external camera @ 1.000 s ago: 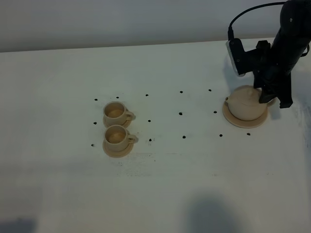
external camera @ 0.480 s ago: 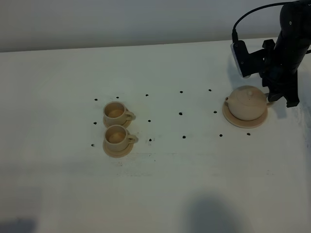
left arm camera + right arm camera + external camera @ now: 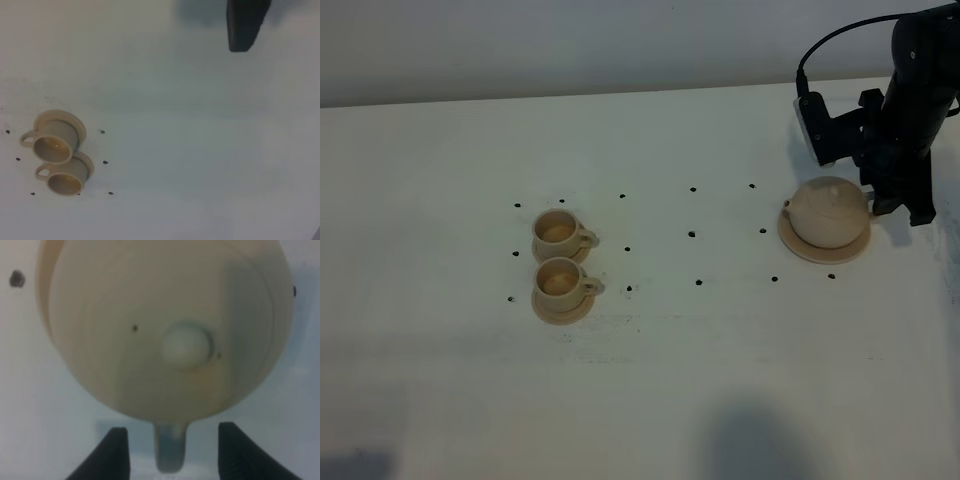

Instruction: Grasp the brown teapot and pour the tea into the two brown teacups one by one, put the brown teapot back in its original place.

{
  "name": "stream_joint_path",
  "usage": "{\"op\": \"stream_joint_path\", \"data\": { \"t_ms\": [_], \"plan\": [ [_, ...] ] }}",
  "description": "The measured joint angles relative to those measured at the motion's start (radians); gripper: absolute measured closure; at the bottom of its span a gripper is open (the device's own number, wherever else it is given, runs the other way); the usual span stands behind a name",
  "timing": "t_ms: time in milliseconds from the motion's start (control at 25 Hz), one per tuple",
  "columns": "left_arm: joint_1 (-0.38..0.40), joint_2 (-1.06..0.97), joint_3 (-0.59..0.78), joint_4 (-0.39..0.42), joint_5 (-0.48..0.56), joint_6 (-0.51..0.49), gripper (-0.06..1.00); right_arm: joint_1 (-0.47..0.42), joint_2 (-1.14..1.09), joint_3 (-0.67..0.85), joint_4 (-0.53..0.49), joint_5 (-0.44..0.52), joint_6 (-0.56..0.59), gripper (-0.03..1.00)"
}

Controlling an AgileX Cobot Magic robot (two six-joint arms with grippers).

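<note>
The lid [image 3: 172,315] should stay in place when the robot tips the brown teapot to pour, because it sits flush within a thin round seam [image 3: 266,282].
The brown teapot [image 3: 827,212] stands upright on its round disc, the original place [image 3: 798,244], at the right of the table. My right gripper [image 3: 895,205] is at the pot's handle side. In the right wrist view the teapot [image 3: 165,325] fills the frame. The right gripper [image 3: 174,445] is open, with its fingers [image 3: 114,452] on either side of the loop handle [image 3: 171,455] and a gap on each side. The two brown teacups [image 3: 558,232] [image 3: 560,280] sit on their saucers at centre left, one behind the other. They also show in the left wrist view [image 3: 54,142] [image 3: 67,177]. Only one dark finger [image 3: 245,25] of the left gripper shows.
Small black dots [image 3: 692,234] mark the white table [image 3: 720,380] between the cups and the teapot. The table's back edge meets a pale wall [image 3: 570,45]. The right arm's cable [image 3: 840,30] loops above the teapot.
My right gripper has drawn back to the right from over the teapot's handle side and now stands beside the pot. The teapot and the cups have not moved.
</note>
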Motion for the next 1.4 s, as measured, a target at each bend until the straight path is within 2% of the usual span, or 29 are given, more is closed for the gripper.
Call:
{"op": "stream_joint_path", "data": {
  "t_ms": [680, 960, 1400],
  "plan": [
    [0.001, 0.000, 0.000, 0.000, 0.000, 0.000, 0.33, 0.000, 0.014, 0.000, -0.010, -0.038, 0.000, 0.54],
    [0.001, 0.000, 0.000, 0.000, 0.000, 0.000, 0.33, 0.024, 0.022, 0.000, -0.051, -0.038, 0.000, 0.54],
    [0.001, 0.000, 0.000, 0.000, 0.000, 0.000, 0.33, 0.029, 0.022, 0.000, -0.064, -0.028, 0.000, 0.69]
  ]
}}
